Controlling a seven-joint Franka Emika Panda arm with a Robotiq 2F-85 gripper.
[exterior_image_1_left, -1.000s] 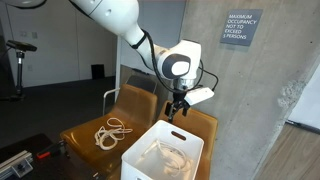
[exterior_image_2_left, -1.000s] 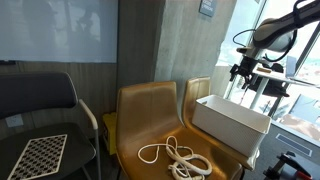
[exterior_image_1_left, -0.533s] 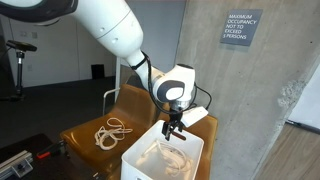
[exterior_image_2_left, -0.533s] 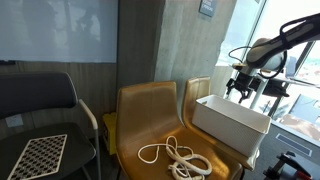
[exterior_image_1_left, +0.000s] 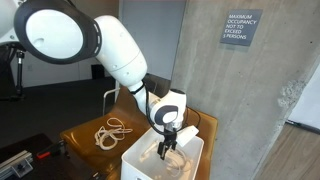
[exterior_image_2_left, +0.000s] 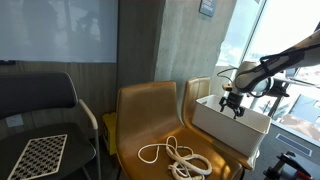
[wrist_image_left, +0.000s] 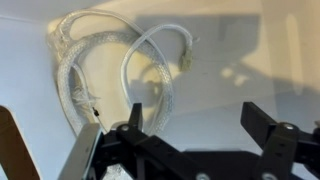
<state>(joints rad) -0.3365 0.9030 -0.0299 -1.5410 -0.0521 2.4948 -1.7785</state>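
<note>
My gripper should go on lowering, as the coiled white cable's edge (wrist_image_left: 166, 92) runs toward the gap between my open fingers, until they straddle that edge (wrist_image_left: 160, 116), and then close.
My gripper (exterior_image_1_left: 167, 150) is open and empty, lowered into the top of a white bin (exterior_image_1_left: 138, 164) that stands on a tan chair. In the other exterior view my gripper (exterior_image_2_left: 232, 104) hangs over the bin (exterior_image_2_left: 215, 122). In the wrist view my fingers (wrist_image_left: 198, 118) are spread above the bin's white floor, where a coiled white cable (wrist_image_left: 110, 55) lies just ahead and to the left. A second white cable (exterior_image_1_left: 112, 132) lies coiled on the neighbouring tan chair seat; it also shows in the other exterior view (exterior_image_2_left: 175, 155).
Two tan chairs (exterior_image_2_left: 150, 110) stand side by side against a concrete wall (exterior_image_1_left: 250, 100). A dark chair with a checkered pad (exterior_image_2_left: 40, 152) stands beside them. A wall sign (exterior_image_1_left: 241, 28) hangs on the concrete.
My gripper has come down from above the chair back into the top of the white bin. It has stayed open.
</note>
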